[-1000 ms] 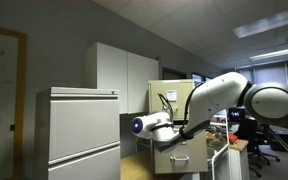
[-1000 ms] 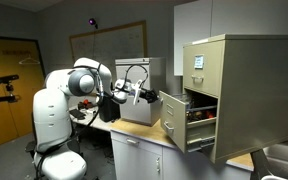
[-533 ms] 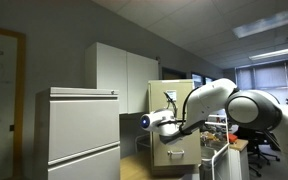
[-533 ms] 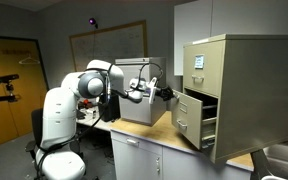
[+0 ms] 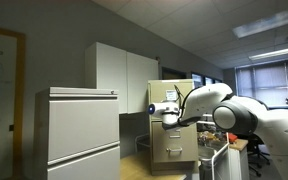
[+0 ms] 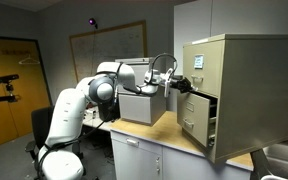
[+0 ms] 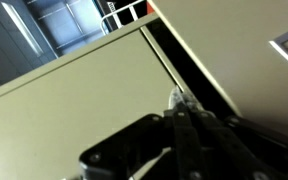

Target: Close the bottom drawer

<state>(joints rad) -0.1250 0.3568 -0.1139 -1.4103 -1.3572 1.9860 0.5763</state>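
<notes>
My gripper should back off and push on the drawer's flat front (image 6: 195,115), because the end of my gripper is at the open bottom drawer's top edge, beside the dark gap (image 7: 200,76).
The beige filing cabinet (image 6: 246,90) stands on the counter in both exterior views (image 5: 156,83). Its bottom drawer (image 6: 195,118) is a flat beige front, still a little way out of the cabinet. My gripper (image 6: 188,86) is shut and empty, its tip pressed against the top of that drawer front. In the wrist view the closed fingertips (image 7: 176,99) touch the beige drawer front (image 7: 74,105), with a dark gap beside them. The upper drawer carries a paper label (image 6: 198,61).
A larger light grey cabinet (image 5: 76,132) stands near the camera. A grey box (image 6: 144,104) sits on the counter (image 6: 154,135) behind my arm. White wall cabinets (image 5: 124,78) hang behind. An office chair (image 5: 256,150) is at the far side.
My arm has stretched toward the beige cabinet and pushed the bottom drawer in; it stood wide open a second ago and now shows only a small gap.
</notes>
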